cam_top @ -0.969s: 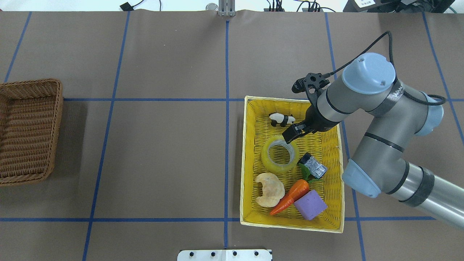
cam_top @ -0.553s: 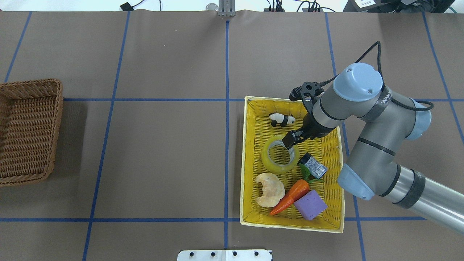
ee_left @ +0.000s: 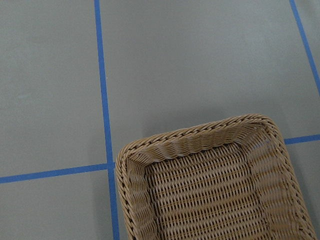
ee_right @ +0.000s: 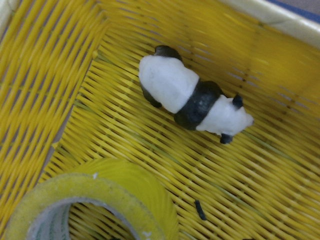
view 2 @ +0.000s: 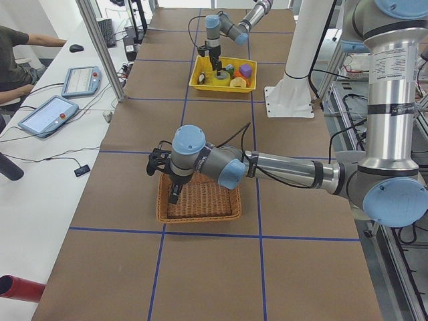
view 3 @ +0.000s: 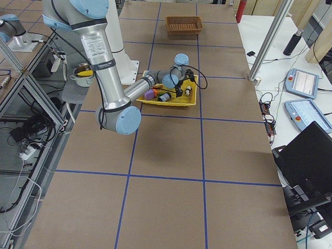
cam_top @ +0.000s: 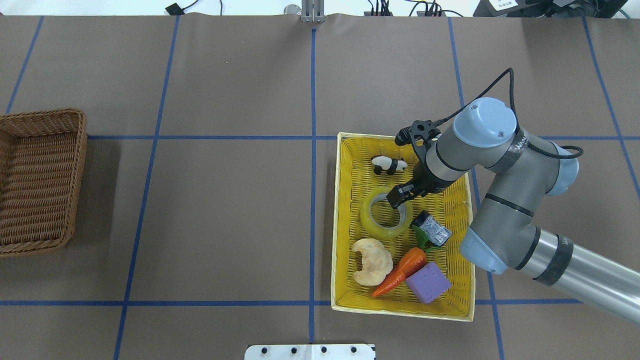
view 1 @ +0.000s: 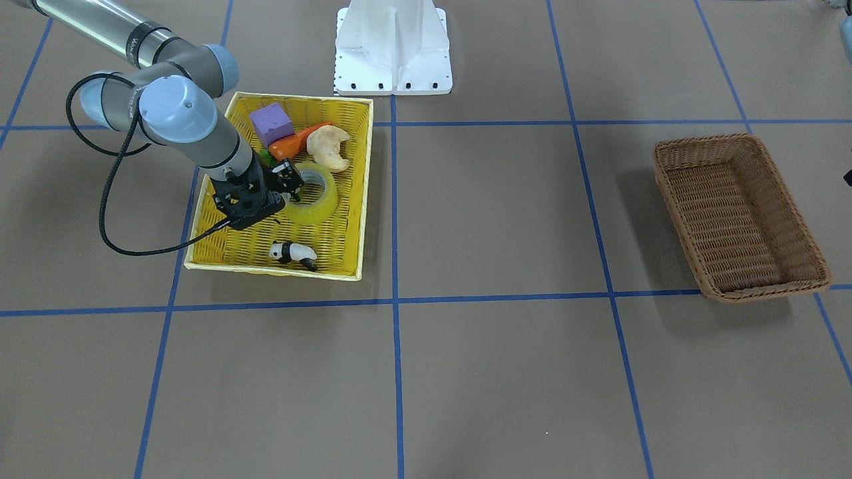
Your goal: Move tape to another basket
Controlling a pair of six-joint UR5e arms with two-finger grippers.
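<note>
I expect the tape (view 1: 323, 206) to come free alone when I lift, and the croissant (view 1: 328, 148) will stay in place because it sits just beside the tape's outer rim.
The tape (cam_top: 370, 221), a translucent yellow roll with a pale core, lies flat in the bright yellow basket (cam_top: 336, 225). My right gripper (cam_top: 398, 196) is low over the roll's far right rim, open, with one finger at the core hole and nothing held. The front view shows the right gripper (view 1: 291, 188) against the tape (view 1: 313, 211). The right wrist view shows the tape's rim (ee_right: 125, 185) at the bottom left. The brown wicker basket (cam_top: 45, 117) stands empty at the table's far left. My left gripper (view 2: 172, 190) hovers over its end; I cannot tell whether it is open or shut.
The yellow basket also holds a panda figure (cam_top: 389, 164), a small can (cam_top: 432, 228), a croissant (cam_top: 371, 261), a carrot (cam_top: 402, 270) and a purple block (cam_top: 428, 282). The robot's white base (view 1: 393, 46) stands beside it. The left wrist view shows the brown basket's rim (ee_left: 200, 137).
My right gripper has moved down and toward the tape, from beside the panda to the roll's rim. The tape and baskets have not moved.
</note>
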